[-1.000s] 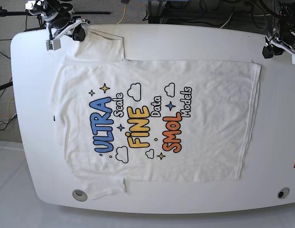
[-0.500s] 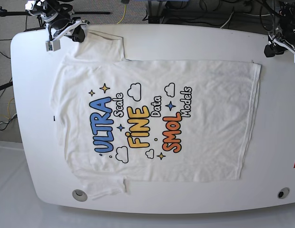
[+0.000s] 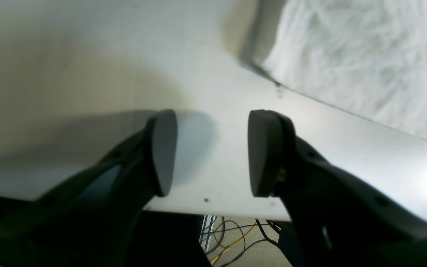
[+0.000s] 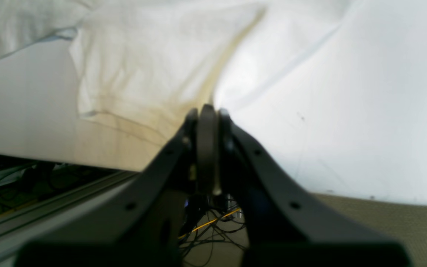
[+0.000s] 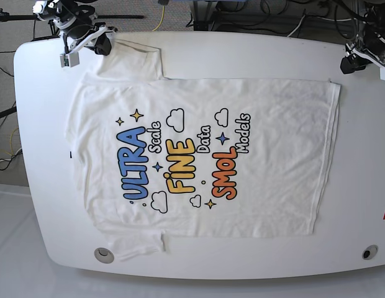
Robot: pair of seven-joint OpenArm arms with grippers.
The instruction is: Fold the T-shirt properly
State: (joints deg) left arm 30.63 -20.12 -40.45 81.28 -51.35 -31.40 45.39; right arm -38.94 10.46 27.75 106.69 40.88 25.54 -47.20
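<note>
My left gripper should move in over the hem corner (image 5: 335, 84) before it closes, because its open fingers span empty table (image 3: 212, 153) short of the T-shirt's hem.
The white T-shirt (image 5: 199, 155) lies flat and print-up on the white table (image 5: 43, 124), showing "ULTRA", "FINE" and "SMOL". My right gripper (image 5: 104, 45) is at the upper sleeve's outer corner. In the right wrist view it (image 4: 208, 111) is shut, and the sleeve (image 4: 135, 66) rises in a ridge up to its fingertips. My left gripper (image 5: 349, 65) hovers near the table's far right corner, just beyond the hem corner. In the left wrist view it (image 3: 211, 152) is open and empty over bare table, with the shirt (image 3: 347, 55) up to the right.
Both grippers are close to the table's far edge, with cables (image 5: 279, 18) on the floor beyond it. Two round grommets (image 5: 104, 254) (image 5: 369, 252) sit near the front edge. A second sleeve (image 5: 140, 245) lies at the front left.
My left gripper has shifted slightly near the far right corner. The right gripper and the shirt look unchanged.
</note>
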